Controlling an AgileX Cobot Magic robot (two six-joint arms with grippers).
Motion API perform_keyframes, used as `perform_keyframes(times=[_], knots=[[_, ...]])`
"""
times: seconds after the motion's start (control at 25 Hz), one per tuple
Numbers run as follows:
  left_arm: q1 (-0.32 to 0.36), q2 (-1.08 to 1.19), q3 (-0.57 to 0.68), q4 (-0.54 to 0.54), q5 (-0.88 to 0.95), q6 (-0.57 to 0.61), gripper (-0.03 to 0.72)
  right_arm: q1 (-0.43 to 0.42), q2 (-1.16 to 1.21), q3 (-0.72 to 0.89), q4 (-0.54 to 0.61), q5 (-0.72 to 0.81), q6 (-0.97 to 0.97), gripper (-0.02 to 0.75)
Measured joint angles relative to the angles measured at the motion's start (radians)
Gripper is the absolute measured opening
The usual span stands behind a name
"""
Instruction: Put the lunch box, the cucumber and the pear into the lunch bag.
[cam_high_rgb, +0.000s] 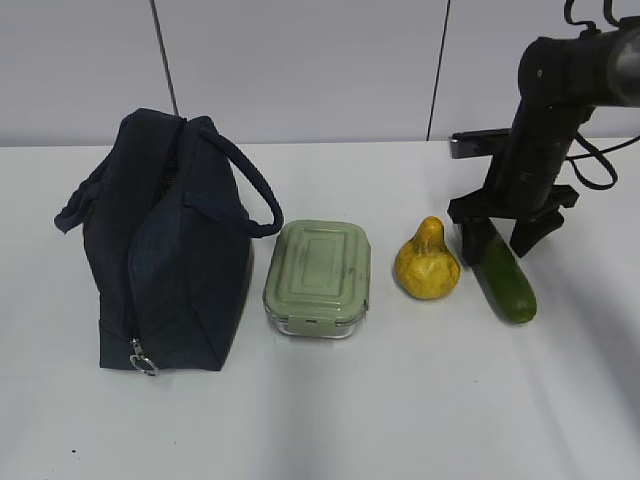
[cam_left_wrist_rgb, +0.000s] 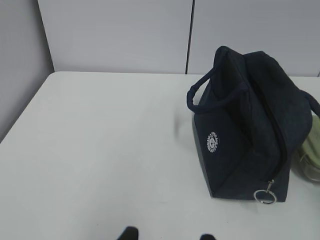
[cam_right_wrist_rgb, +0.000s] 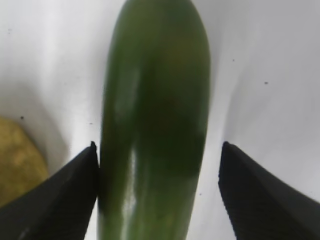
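I expect the navy lunch bag (cam_high_rgb: 190, 250) to open up when I push the cucumber in, because the ring pull (cam_high_rgb: 143, 360) is already low at the zipper's front end.
The dark green cucumber (cam_high_rgb: 507, 281) lies on the white table at the right; it also shows in the right wrist view (cam_right_wrist_rgb: 155, 120). My right gripper (cam_high_rgb: 497, 240) is open and straddles its far end: the left finger touches it, the right finger stands apart (cam_right_wrist_rgb: 158, 150). The yellow-orange pear (cam_high_rgb: 427, 262) stands just left of the cucumber. The lunch box (cam_high_rgb: 318, 277) with its sage-green lid sits in the middle. The navy lunch bag (cam_high_rgb: 165, 245) stands at the left, zipper open, ring pull (cam_left_wrist_rgb: 265, 195) at the front. My left gripper (cam_left_wrist_rgb: 167, 233) is open over bare table, left of the bag (cam_left_wrist_rgb: 250, 120).
The white table (cam_high_rgb: 350, 420) meets a pale panelled wall at the back. The pear's edge (cam_right_wrist_rgb: 17, 160) shows close beside the right gripper's left finger. The lunch box edge (cam_left_wrist_rgb: 312, 155) shows behind the bag.
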Motion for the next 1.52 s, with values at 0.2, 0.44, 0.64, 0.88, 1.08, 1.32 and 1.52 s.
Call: perform_keyframes(times=[0.2, 0.44, 0.64, 0.88, 1.08, 1.32, 1.52], knots=[[0.000, 0.000, 0.000, 0.000, 0.000, 0.000, 0.238, 0.000, 0.024, -0.006, 0.000, 0.000, 0.002, 0.543], [0.000, 0.000, 0.000, 0.000, 0.000, 0.000, 0.238, 0.000, 0.029, -0.031, 0.000, 0.019, 0.002, 0.412], [0.000, 0.000, 0.000, 0.000, 0.000, 0.000, 0.238, 0.000, 0.029, -0.125, 0.000, 0.087, 0.004, 0.406], [0.000, 0.000, 0.000, 0.000, 0.000, 0.000, 0.238, 0.000, 0.029, -0.297, 0.002, 0.110, 0.004, 0.405], [0.000, 0.000, 0.000, 0.000, -0.004, 0.000, 0.238, 0.000, -0.020, -0.346, 0.042, 0.117, 0.004, 0.404], [0.000, 0.000, 0.000, -0.035, -0.004, 0.000, 0.238, 0.001, -0.123, -0.347, 0.094, 0.130, 0.006, 0.404], [0.000, 0.000, 0.000, -0.081, -0.006, 0.000, 0.238, 0.001, -0.203, -0.347, 0.168, 0.137, 0.006, 0.404]])
